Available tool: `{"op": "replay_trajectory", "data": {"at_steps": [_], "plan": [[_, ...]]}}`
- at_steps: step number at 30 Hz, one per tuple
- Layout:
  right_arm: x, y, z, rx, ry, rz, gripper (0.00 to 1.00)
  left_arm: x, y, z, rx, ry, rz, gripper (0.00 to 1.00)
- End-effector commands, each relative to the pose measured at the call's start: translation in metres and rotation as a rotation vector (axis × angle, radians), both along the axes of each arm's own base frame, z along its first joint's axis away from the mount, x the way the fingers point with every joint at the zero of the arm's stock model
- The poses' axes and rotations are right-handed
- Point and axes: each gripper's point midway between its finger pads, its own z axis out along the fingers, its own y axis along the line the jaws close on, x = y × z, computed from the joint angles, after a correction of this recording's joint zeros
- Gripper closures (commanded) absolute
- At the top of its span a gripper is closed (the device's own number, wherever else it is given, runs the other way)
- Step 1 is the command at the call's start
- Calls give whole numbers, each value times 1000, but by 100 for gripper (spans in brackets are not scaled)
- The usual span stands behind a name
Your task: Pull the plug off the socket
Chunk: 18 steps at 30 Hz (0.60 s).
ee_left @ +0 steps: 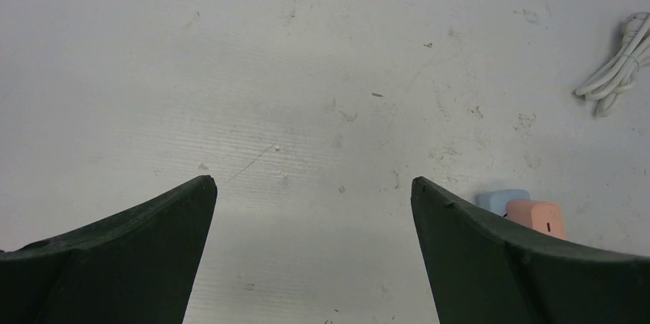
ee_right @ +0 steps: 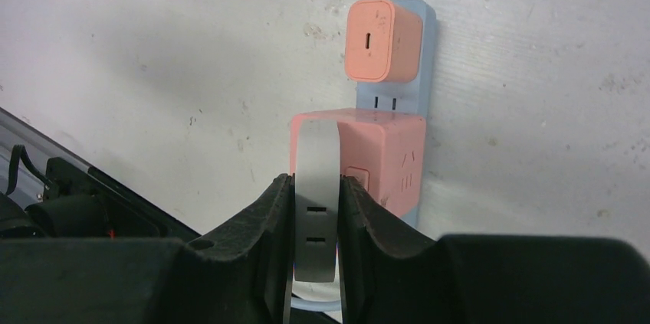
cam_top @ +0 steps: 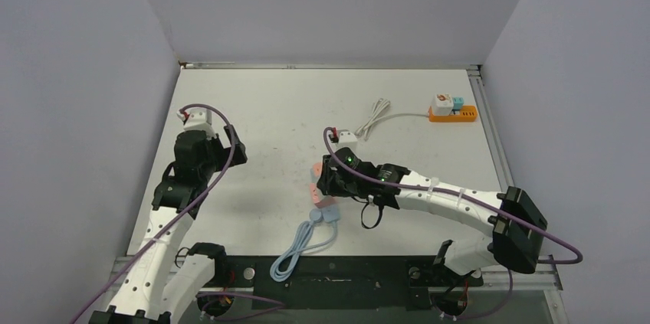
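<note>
The socket strip's pink block (ee_right: 389,149) is under the white plug, free of any grip, so my right gripper should open and my left gripper should hold the pink block before the pull.
A pink and light blue socket strip (ee_right: 387,163) lies on the table, in the top view (cam_top: 325,203) near the middle. A small pink charger (ee_right: 382,39) sits plugged in at its far end. My right gripper (ee_right: 316,182) is shut on a flat white plug (ee_right: 316,163) with two slots, over the strip's pink block. I cannot tell whether the plug's prongs are still seated. In the top view the right gripper (cam_top: 331,178) covers part of the strip's middle. My left gripper (ee_left: 314,186) is open and empty over bare table, at the left in the top view (cam_top: 230,149).
The strip's light blue cable (cam_top: 301,251) is coiled near the front edge. An orange socket strip (cam_top: 454,113) with plugs and a bundled white cable (cam_top: 373,119) lies at the back right. The left wrist view shows the pink and blue strip's end (ee_left: 529,213) and that white cable (ee_left: 617,71).
</note>
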Motion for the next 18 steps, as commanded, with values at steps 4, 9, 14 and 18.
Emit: {"op": "replay_trajectory", "data": {"at_steps": [4, 9, 14, 18], "plan": [[45, 34, 45, 267, -124, 165, 95, 7, -19, -6, -25, 21, -88, 4], [59, 17, 26, 132, -184, 234, 91, 8, -37, -24, -45, 89, -149, 4], [69, 3, 15, 140, -221, 260, 74, 9, -45, -35, -64, 142, -155, 4], [75, -4, 18, 134, -283, 276, 50, 11, -61, -32, -116, 130, -221, 4]]}}
